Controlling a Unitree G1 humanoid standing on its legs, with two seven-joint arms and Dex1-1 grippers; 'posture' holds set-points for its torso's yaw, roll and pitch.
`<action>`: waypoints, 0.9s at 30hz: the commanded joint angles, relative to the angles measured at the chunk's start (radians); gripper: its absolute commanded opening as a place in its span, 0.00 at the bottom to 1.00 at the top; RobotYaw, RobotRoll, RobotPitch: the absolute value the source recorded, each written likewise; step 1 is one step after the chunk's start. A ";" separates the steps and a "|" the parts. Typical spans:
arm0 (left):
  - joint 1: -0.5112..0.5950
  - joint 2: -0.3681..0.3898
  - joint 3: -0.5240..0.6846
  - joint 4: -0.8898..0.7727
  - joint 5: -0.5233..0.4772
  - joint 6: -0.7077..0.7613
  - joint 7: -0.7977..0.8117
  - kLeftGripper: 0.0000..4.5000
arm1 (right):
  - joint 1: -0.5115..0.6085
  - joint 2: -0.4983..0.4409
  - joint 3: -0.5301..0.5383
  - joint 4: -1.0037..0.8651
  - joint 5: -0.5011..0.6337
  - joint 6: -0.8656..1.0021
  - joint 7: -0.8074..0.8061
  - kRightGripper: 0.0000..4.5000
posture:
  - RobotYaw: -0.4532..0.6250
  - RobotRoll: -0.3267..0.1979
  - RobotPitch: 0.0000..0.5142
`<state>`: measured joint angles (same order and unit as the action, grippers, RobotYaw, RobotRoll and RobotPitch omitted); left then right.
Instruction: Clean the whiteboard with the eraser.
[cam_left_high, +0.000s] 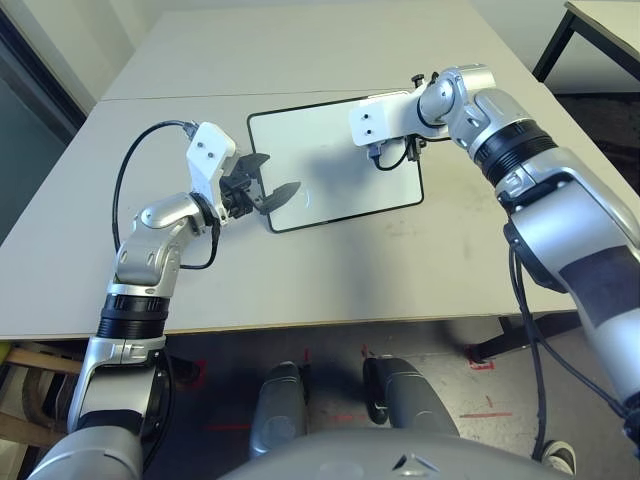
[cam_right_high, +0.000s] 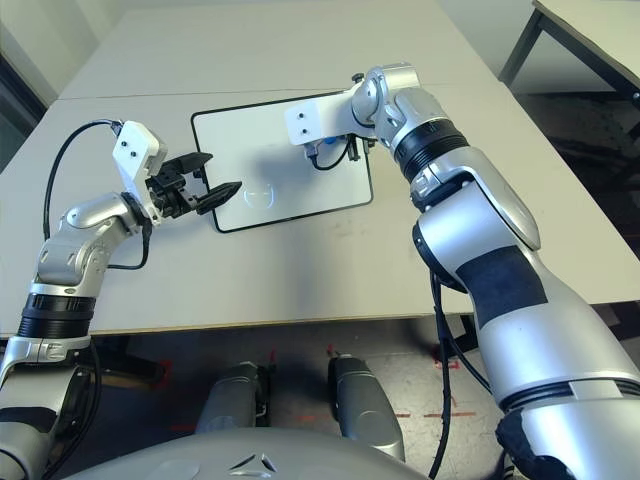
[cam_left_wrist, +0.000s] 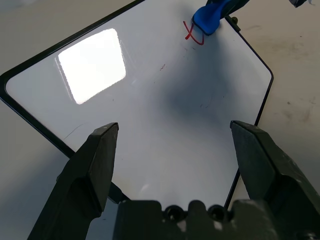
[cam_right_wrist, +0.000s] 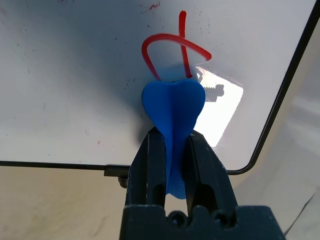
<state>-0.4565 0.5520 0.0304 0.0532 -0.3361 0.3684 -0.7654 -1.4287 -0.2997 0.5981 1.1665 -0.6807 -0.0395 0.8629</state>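
Observation:
My right gripper should wipe the eraser back over the red strokes (cam_right_wrist: 183, 44), because the red scribble reaches inward past the eraser's rounded end (cam_right_wrist: 173, 90), close to the board's edge.
The whiteboard (cam_left_high: 310, 140), white with a thin black frame, lies flat on the table a little beyond its middle. A red scribble (cam_right_wrist: 170, 45) marks the board near its far right corner. My right gripper (cam_right_wrist: 173, 145) is shut on the blue eraser (cam_right_wrist: 173, 105), whose rounded end presses on the board right at the scribble. In the left wrist view the eraser (cam_left_wrist: 207, 17) sits at the scribble (cam_left_wrist: 192, 36). My left gripper (cam_left_high: 275, 180) hangs open over the board's near left corner, holding nothing.
The pale table's front edge (cam_left_high: 300, 325) runs below both arms. A second table (cam_left_high: 610, 20) with black legs stands at the far right. A black cable (cam_left_high: 125, 180) loops beside my left forearm.

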 joint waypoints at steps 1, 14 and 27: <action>0.010 -0.001 0.005 -0.010 0.009 -0.002 0.006 1.00 | -0.008 0.017 0.009 0.032 -0.008 -0.012 -0.015 0.07 | 0.38 0.62 0.16; 0.012 0.000 0.003 -0.014 0.009 0.002 0.011 1.00 | -0.007 0.092 0.005 0.008 0.002 -0.023 -0.001 0.07 | 0.38 0.62 0.16; 0.015 -0.002 0.004 -0.010 0.009 -0.002 0.013 1.00 | 0.003 0.091 0.031 0.010 -0.028 -0.027 -0.034 0.07 | 0.39 0.62 0.15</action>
<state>-0.4523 0.5515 0.0322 0.0497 -0.3360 0.3684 -0.7538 -1.4344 -0.2068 0.6178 1.1691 -0.6975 -0.0634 0.8471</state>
